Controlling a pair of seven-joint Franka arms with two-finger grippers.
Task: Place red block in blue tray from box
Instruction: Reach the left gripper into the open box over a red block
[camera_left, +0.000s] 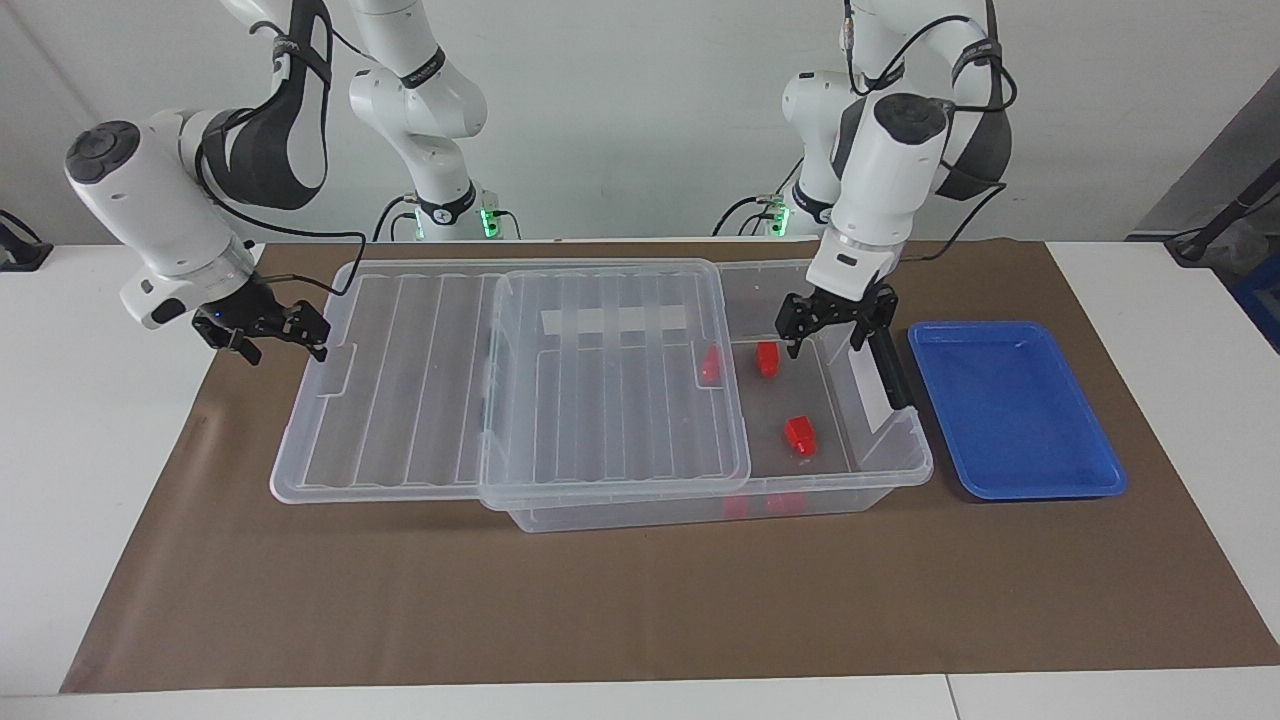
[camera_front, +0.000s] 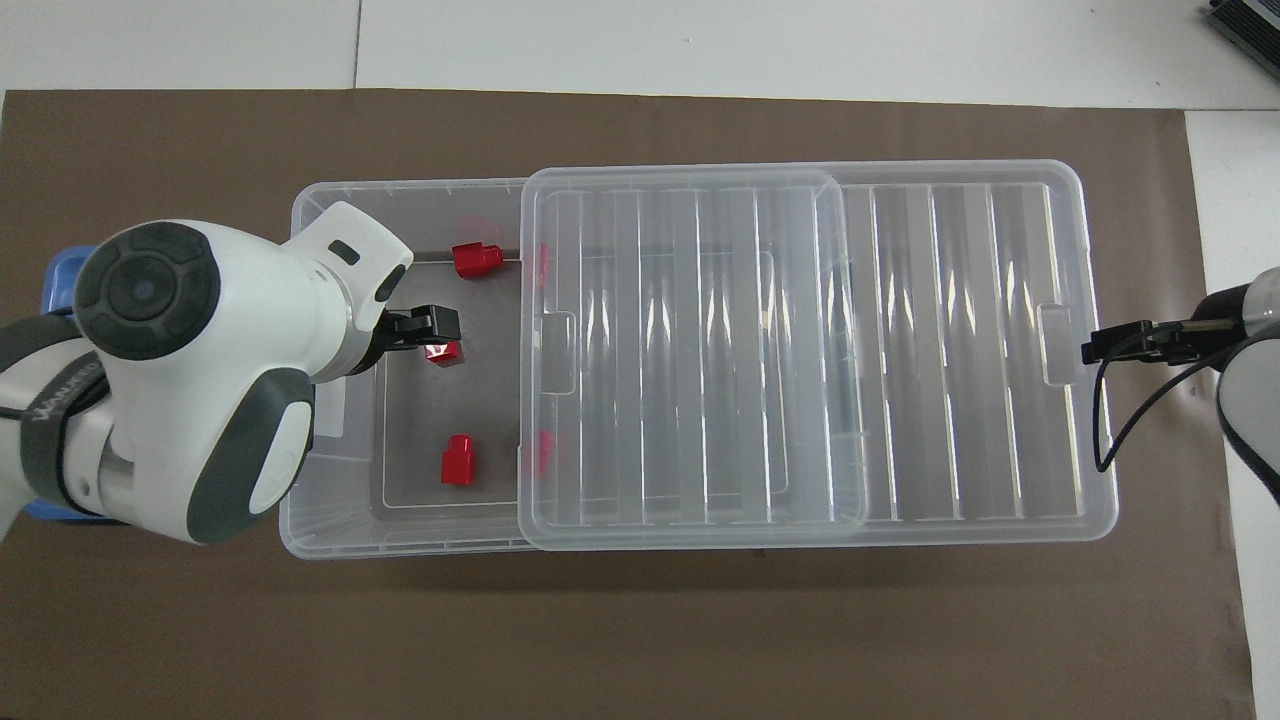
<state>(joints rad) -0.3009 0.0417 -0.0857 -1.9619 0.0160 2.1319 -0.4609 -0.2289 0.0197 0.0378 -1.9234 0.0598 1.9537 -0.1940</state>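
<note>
The middle red block is lying clear of the lid's edge (camera_left: 745, 434). My left gripper keeps going down open until its fingers straddle the block's sides (camera_left: 800, 437), and close there.
The clear box (camera_left: 900, 470) lies mid-table, its ribbed lid (camera_left: 400, 390) slid toward the right arm's end, so the end beside the blue tray (camera_left: 1015, 410) is uncovered. Red blocks lie on the uncovered floor, one nearer the robots (camera_left: 767, 358), one midway and one farther (camera_left: 800, 435); two more show through the lid. My left gripper (camera_left: 828, 338) is open and empty over the uncovered end, above the midway block. In the overhead view it (camera_front: 432, 338) hangs over the midway block. My right gripper (camera_left: 285, 345) is open at the lid's overhanging end.
A brown mat (camera_left: 640, 600) covers the table. The box has a black latch (camera_left: 890, 370) at the tray end and a white tape strip (camera_left: 615, 320). In the overhead view the left arm hides most of the tray (camera_front: 58, 275). The lid (camera_front: 960, 350) overhangs the box.
</note>
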